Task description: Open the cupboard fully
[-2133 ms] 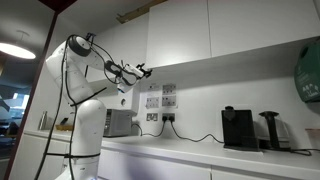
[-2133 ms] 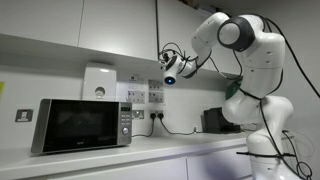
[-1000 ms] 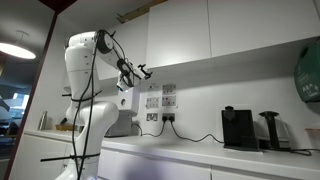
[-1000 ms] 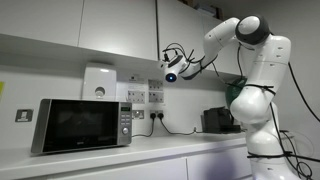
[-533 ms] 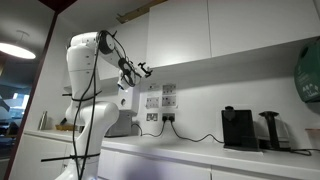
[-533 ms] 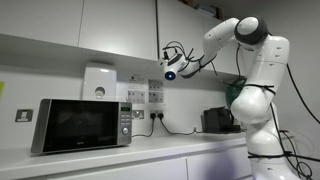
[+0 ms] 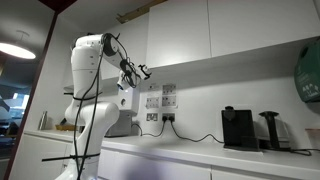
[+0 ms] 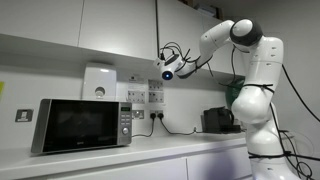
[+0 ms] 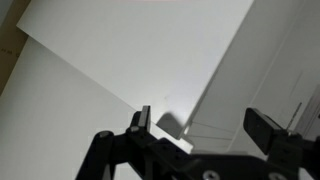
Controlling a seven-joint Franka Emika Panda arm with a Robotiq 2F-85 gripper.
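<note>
The cupboard door's edge [image 9: 212, 82] and my gripper's finger have a gap between them, so I should put that finger back against the door's edge [image 9: 193, 116] and swing the door open.
The white wall cupboard [image 7: 180, 30] hangs above the counter and shows in both exterior views [image 8: 120, 25]. Its doors look shut or almost shut, with a dark seam between two of them. My gripper [image 7: 143, 71] is up at the cupboard's lower edge, also in an exterior view [image 8: 166, 70]. In the wrist view the gripper [image 9: 203, 120] is open, and the lower corner of a cupboard door [image 9: 150, 50] lies between the two fingers. The fingers hold nothing.
A microwave [image 8: 80, 125] stands on the counter [image 7: 200, 152] below the gripper. A black coffee machine [image 7: 238, 128] stands farther along. Wall sockets [image 7: 160, 97] with a hanging cable and a white wall box [image 8: 98, 82] sit under the cupboard.
The arm's shoulder and elbow have shifted and straightened. The gripper has stayed almost in place at the cupboard's lower edge, still open.
</note>
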